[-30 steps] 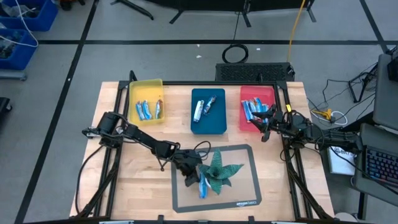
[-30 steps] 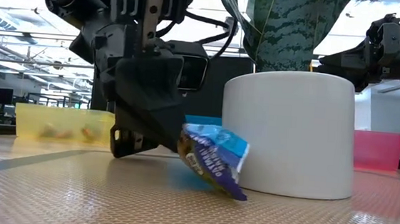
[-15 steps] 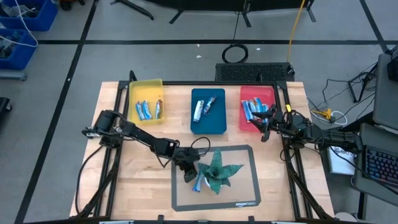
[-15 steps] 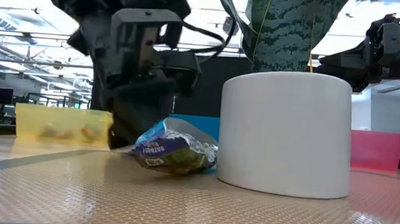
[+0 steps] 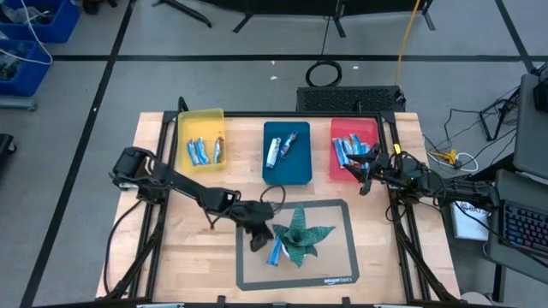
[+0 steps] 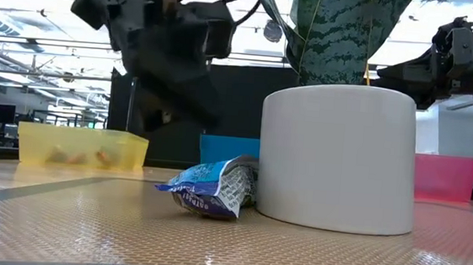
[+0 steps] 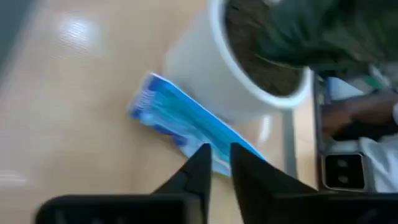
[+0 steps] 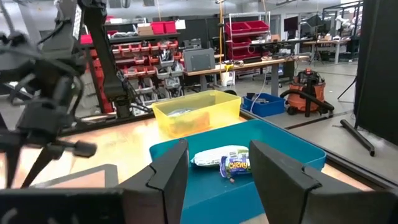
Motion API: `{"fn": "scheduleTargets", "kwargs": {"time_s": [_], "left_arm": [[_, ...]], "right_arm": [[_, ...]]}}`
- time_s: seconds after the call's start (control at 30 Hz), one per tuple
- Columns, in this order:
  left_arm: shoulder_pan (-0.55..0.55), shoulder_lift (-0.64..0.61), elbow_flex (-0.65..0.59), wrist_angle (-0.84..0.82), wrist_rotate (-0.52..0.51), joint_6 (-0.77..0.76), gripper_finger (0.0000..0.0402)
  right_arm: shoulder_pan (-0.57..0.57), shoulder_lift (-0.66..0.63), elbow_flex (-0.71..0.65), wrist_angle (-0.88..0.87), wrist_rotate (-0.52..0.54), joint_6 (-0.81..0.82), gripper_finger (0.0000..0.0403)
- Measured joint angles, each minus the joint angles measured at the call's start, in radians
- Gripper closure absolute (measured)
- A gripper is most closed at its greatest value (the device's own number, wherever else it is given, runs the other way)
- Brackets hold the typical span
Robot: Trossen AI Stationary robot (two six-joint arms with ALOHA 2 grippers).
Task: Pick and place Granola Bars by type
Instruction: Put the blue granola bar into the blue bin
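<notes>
The fingers of my left gripper are too narrow above the granola bar (image 5: 275, 251), so they should open wider and straddle its wrapper before I carry it to the blue tray (image 5: 288, 168).
A blue-wrapped granola bar (image 5: 275, 251) lies flat on the grey mat, one end against the white plant pot (image 6: 336, 157); the low view shows this bar (image 6: 208, 189) with nothing holding it. My left gripper (image 5: 259, 238) hangs raised just left of it, its fingers (image 7: 203, 163) narrowly apart above the wrapper (image 7: 180, 124). My right gripper (image 5: 363, 178) waits open at the red tray's near right corner. More bars lie in the yellow tray (image 5: 205, 151), the blue tray (image 5: 281, 147) and the red tray (image 5: 349, 152).
Three trays stand in a row along the far side: yellow (image 5: 185, 128), blue (image 5: 300, 171), red (image 5: 372, 128). The potted green plant (image 5: 301, 233) stands on the mat (image 5: 338, 267) right beside the loose bar. Bare wood lies left of the mat.
The bar was held tilted in my left gripper a second ago; it has since left the fingers and dropped flat onto the mat against the pot. My left gripper has risen clear above it and drawn slightly toward the table's left.
</notes>
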Motion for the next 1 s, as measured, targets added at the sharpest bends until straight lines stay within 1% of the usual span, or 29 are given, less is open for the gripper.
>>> {"fn": "scheduleTargets", "kwargs": {"time_s": [0.07, 0.23, 0.33, 0.47, 0.63, 0.73, 0.8, 0.9, 1.0], "left_arm": [[-0.007, 0.022, 0.000, 0.026, 0.019, -0.022, 0.0313], [0.015, 0.099, 0.000, 0.027, 0.017, -0.120, 0.0238], [0.024, 0.144, 0.000, 0.103, 0.050, -0.145, 0.0204], [0.025, 0.190, 0.003, 0.221, 0.102, -0.154, 0.0178], [0.028, 0.207, 0.003, 0.265, 0.107, -0.149, 0.0171], [0.034, 0.207, 0.003, 0.265, 0.099, -0.131, 0.0186], [0.034, 0.208, 0.003, 0.265, 0.093, -0.102, 0.0213], [0.036, 0.209, 0.003, 0.263, 0.091, -0.058, 0.0281], [0.036, 0.210, 0.003, 0.255, 0.087, -0.012, 0.0371]], "right_arm": [[0.000, 0.002, 0.000, 0.004, 0.000, 0.000, 0.0243], [0.000, 0.005, 0.000, 0.001, 0.000, 0.000, 0.0243], [0.000, 0.007, 0.000, 0.000, 0.000, 0.000, 0.0243], [0.000, 0.008, 0.000, 0.002, 0.000, 0.000, 0.0243], [0.000, 0.009, 0.000, 0.001, 0.000, 0.000, 0.0243], [0.000, 0.009, 0.000, 0.001, 0.000, 0.000, 0.0243], [0.000, 0.009, 0.000, 0.001, 0.000, 0.000, 0.0243], [0.000, 0.009, 0.000, 0.001, 0.000, 0.000, 0.0243], [0.000, 0.009, 0.000, 0.001, 0.000, 0.000, 0.0243]]}}
